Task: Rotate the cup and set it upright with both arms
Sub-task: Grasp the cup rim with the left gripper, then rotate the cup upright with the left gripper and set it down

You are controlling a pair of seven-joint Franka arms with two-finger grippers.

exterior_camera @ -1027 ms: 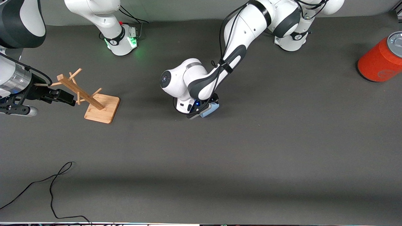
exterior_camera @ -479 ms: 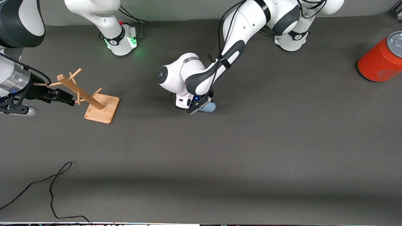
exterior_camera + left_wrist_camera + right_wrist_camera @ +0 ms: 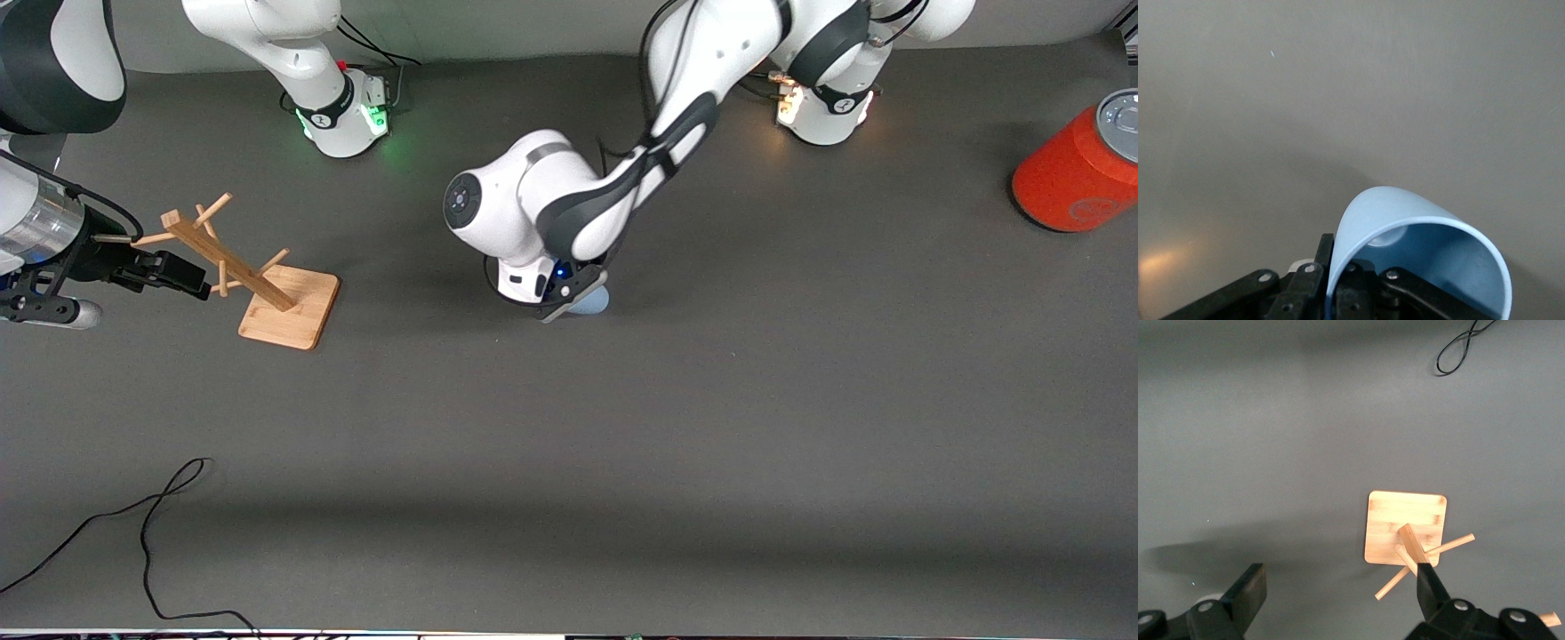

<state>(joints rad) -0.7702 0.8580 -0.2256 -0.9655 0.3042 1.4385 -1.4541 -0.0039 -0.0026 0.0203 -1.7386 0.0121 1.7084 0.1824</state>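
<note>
I need to swing my wrist back, because my left gripper is holding the light-blue cup at a slant [image 3: 592, 300]. I should keep swinging until its base [image 3: 1374, 200] is flat, then open.
The light-blue cup [image 3: 593, 303] is at the middle of the table, mostly hidden under the left arm's wrist. My left gripper [image 3: 573, 295] is shut on its rim. In the left wrist view the cup [image 3: 1405, 213] has its open mouth toward the camera and its base toward the table. One finger [image 3: 1325, 250] of the left gripper [image 3: 1338, 260] is outside the wall and the other is inside. I cannot tell if the cup touches the table. My right gripper [image 3: 191, 276] is open and empty beside the wooden rack, and that arm waits.
A wooden peg rack [image 3: 267, 283] on a square base [image 3: 1405, 520] stands at the right arm's end, close to the right gripper [image 3: 1338, 587]. An orange-red can [image 3: 1076, 169] stands at the left arm's end. A black cable [image 3: 151, 524] lies near the front edge.
The left wrist has turned and shifted slightly toward the bases, rotating the cup from lying sideways to base-down. The left base light has turned amber. The right arm has not moved.
</note>
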